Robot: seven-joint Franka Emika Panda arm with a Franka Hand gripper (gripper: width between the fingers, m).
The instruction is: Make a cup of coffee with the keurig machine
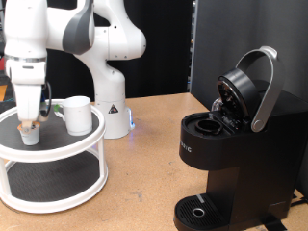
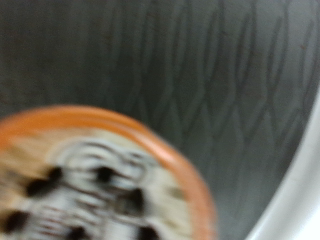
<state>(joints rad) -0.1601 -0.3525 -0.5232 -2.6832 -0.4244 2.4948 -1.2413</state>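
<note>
My gripper points straight down and crowds the pod's orange rim (image 2: 172, 152). Next, I back off beside the pod, tilt my gripper and grab the pod (image 1: 31, 138) by its side.
My gripper (image 1: 31, 121) points straight down over the top tier of a round white stand (image 1: 72, 146) at the exterior view's left. Right under its fingertips stands a small white pod (image 1: 31, 135). The wrist view shows this pod (image 2: 90, 185) very close and blurred, with an orange rim and brown print on its top; no fingers show there. The white cup (image 1: 77, 115) stands upright on the same tier, just to the right of the gripper. The black keurig machine (image 1: 226, 159) stands at the right with its lid (image 1: 245, 87) swung up and its pod chamber (image 1: 205, 125) exposed.
The stand has a dark patterned mat (image 2: 230, 80) on its tier, a raised white rim (image 2: 300, 200) and a lower tier (image 1: 48, 178). The arm's white base (image 1: 111, 106) rises behind the stand. Wooden tabletop (image 1: 144, 164) lies between stand and machine.
</note>
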